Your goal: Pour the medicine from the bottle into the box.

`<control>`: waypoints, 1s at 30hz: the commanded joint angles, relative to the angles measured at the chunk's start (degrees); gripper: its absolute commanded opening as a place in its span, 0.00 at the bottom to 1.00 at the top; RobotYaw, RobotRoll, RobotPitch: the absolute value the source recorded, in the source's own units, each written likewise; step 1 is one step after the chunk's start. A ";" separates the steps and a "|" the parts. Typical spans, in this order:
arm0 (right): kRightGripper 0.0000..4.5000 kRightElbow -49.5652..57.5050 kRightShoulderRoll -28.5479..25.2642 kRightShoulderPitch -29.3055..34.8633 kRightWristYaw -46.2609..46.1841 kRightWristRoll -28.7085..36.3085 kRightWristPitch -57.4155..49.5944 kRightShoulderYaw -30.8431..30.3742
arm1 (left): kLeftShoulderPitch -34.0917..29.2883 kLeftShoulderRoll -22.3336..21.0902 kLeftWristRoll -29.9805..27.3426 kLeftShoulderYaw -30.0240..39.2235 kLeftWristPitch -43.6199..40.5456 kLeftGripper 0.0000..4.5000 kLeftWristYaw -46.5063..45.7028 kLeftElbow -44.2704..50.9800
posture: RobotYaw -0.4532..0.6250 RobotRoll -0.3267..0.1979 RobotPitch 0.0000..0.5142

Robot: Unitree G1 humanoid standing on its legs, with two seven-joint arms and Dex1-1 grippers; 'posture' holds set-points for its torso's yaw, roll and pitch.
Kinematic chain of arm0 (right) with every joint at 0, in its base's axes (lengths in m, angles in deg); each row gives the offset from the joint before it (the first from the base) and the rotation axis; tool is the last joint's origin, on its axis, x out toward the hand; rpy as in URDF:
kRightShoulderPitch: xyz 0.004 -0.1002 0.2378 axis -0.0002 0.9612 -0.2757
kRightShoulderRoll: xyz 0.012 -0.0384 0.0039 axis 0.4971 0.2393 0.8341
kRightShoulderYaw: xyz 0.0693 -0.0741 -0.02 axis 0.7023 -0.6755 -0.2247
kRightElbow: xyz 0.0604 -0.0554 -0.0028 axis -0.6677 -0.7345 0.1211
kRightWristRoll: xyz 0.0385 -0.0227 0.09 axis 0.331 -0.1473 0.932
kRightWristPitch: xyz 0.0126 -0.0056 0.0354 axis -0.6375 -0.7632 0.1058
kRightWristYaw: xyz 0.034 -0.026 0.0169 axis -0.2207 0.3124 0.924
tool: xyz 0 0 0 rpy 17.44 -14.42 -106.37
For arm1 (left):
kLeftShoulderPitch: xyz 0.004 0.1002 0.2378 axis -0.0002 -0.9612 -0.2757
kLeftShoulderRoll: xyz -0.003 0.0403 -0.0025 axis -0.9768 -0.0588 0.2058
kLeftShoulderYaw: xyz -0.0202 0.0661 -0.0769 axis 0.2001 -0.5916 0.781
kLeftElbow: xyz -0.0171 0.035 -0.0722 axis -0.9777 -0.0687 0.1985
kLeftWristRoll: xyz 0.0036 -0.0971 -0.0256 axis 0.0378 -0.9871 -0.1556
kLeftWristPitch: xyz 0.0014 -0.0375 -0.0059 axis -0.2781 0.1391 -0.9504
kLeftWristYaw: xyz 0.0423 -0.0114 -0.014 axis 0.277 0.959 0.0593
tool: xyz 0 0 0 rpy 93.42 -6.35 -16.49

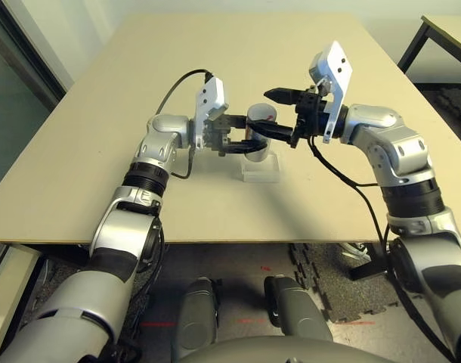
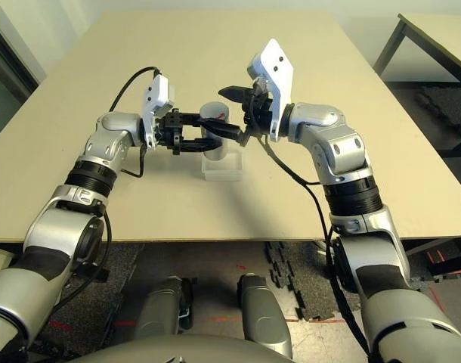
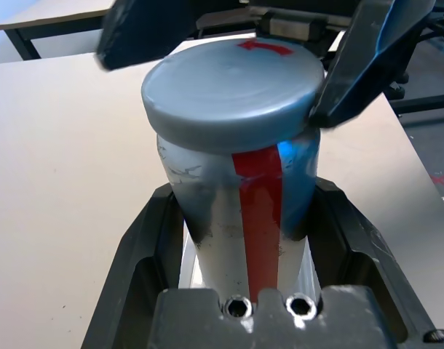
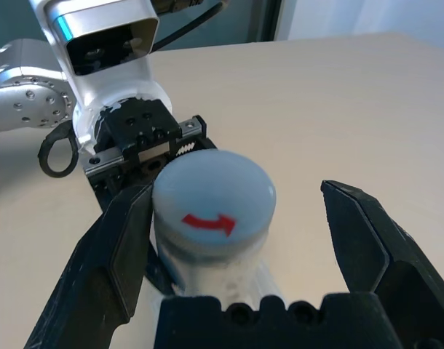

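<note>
The cap (image 4: 216, 195) still shuts the bottle. My right gripper should reach in, pull a finger back along the cap's side (image 4: 162, 212) to turn it, then grip the cap.
The silver-grey bottle (image 3: 236, 189), with a red stripe and a round grey cap (image 4: 213, 196), stands upright over the small clear box (image 1: 261, 173) at mid-table. My left gripper (image 1: 242, 141) is shut on the bottle's body from the left. From the right, my right gripper (image 4: 236, 254) straddles the cap with its jaws open. One of its fingers (image 4: 116, 254) lies against the cap's side, while the other (image 4: 367, 247) stands well clear. Whether the bottle's base rests in the box, I cannot tell.
The tan table (image 1: 102, 151) stretches wide on every side of the box. A second table (image 1: 442, 34) stands off to the far right. Black cables (image 1: 174, 87) loop from both wrists.
</note>
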 commanded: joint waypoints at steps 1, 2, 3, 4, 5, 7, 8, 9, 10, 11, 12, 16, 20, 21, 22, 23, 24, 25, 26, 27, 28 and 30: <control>1.00 1.16 -2.09 0.91 -2.09 0.88 -2.20 3.85 | 0.16 -0.42 0.11 -0.30 0.41 0.59 1.11 -0.49 | 0.25 0.62 0.18; 1.00 1.55 -2.36 1.07 -2.18 1.26 -2.67 4.18 | 0.26 -0.43 0.15 -0.31 0.49 0.59 1.13 -0.70 | 0.25 0.62 0.18; 1.00 1.91 -2.63 1.24 -2.32 1.66 -3.15 4.54 | 0.37 -0.45 0.19 -0.31 0.56 0.59 1.14 -0.91 | 0.25 0.62 0.18; 1.00 2.20 -2.82 1.39 -2.52 2.00 -3.55 4.85 | 0.47 -0.47 0.22 -0.31 0.63 0.59 1.14 -1.08 | 0.25 0.62 0.18; 1.00 2.44 -2.99 1.52 -2.69 2.26 -3.84 5.10 | 0.57 -0.47 0.23 -0.29 0.70 0.59 1.12 -1.21 | 0.25 0.62 0.18; 1.00 2.94 -3.41 1.86 -2.90 2.63 -4.40 5.66 | 0.82 -0.48 0.25 -0.21 0.84 0.59 1.09 -1.57 | 0.25 0.62 0.18; 1.00 3.17 -3.64 2.06 -2.95 2.76 -4.60 5.86 | 0.90 -0.49 0.26 -0.17 0.90 0.59 1.08 -1.69 | 0.25 0.62 0.18; 1.00 3.46 -3.87 2.29 -2.97 2.90 -4.85 6.11 | 0.94 -0.50 0.25 -0.14 0.92 0.59 1.08 -1.73 | 0.25 0.62 0.18; 1.00 3.71 -4.06 2.49 -3.00 3.03 -5.07 6.30 | 0.96 -0.51 0.25 -0.12 0.94 0.59 1.07 -1.74 | 0.25 0.62 0.18; 1.00 3.92 -4.32 2.72 -2.93 3.17 -5.23 6.48 | 0.98 -0.53 0.25 -0.10 0.96 0.59 1.05 -1.77 | 0.25 0.62 0.18; 1.00 4.08 -4.56 2.94 -2.83 3.30 -5.36 6.61 | 1.00 -0.56 0.25 -0.08 0.98 0.59 1.03 -1.80 | 0.25 0.62 0.18; 1.00 5.09 -5.71 3.98 -2.24 4.25 -6.14 7.03 | 1.25 -0.79 0.27 0.20 1.28 0.59 0.78 -2.39 | 0.25 0.62 0.18; 1.00 6.93 -5.96 3.99 -2.25 6.55 -8.50 7.79 | 1.78 -1.08 0.39 0.49 1.80 0.59 0.39 -3.60 | 0.25 0.62 0.18; 1.00 7.51 -5.51 3.38 -2.76 7.11 -9.18 7.84 | 1.95 -1.10 0.43 0.54 2.04 0.59 0.26 -4.04 | 0.24 0.62 0.18; 1.00 7.92 -5.21 2.96 -3.15 7.51 -9.65 7.86 | 2.09 -1.11 0.45 0.56 2.24 0.59 0.18 -4.41 | 0.24 0.62 0.18; 1.00 8.38 -4.60 2.38 -3.74 7.71 -10.04 7.58 | 2.24 -1.08 0.45 0.59 2.42 0.59 0.11 -4.78 | 0.24 0.62 0.17; 1.00 8.73 -4.02 1.88 -4.31 7.80 -10.32 7.25 | 2.40 -1.02 0.47 0.60 2.54 0.59 0.01 -5.08 | 0.24 0.62 0.17; 1.00 8.92 -3.67 1.61 -4.69 7.81 -10.50 7.04 | 2.52 -0.96 0.49 0.61 2.64 0.59 -0.05 -5.30 | 0.24 0.62 0.17; 1.00 9.08 -3.24 1.32 -5.10 7.77 -10.68 6.83 | 2.64 -0.90 0.51 0.63 2.72 0.59 -0.13 -5.51 | 0.24 0.62 0.17; 1.00 9.15 -2.81 1.08 -5.47 7.69 -10.81 6.64 | 2.77 -0.82 0.53 0.65 2.81 0.59 -0.22 -5.74 | 0.24 0.62 0.17; 1.00 9.01 -1.67 0.54 -6.67 7.32 -10.92 6.26 | 2.93 -0.67 0.52 0.74 2.91 0.59 -0.49 -6.06 | 0.24 0.62 0.17; 1.00 8.21 0.65 -0.61 -9.48 6.08 -10.75 5.57 | 3.26 -0.43 0.57 0.87 3.13 0.59 -0.91 -6.75 | 0.25 0.62 0.17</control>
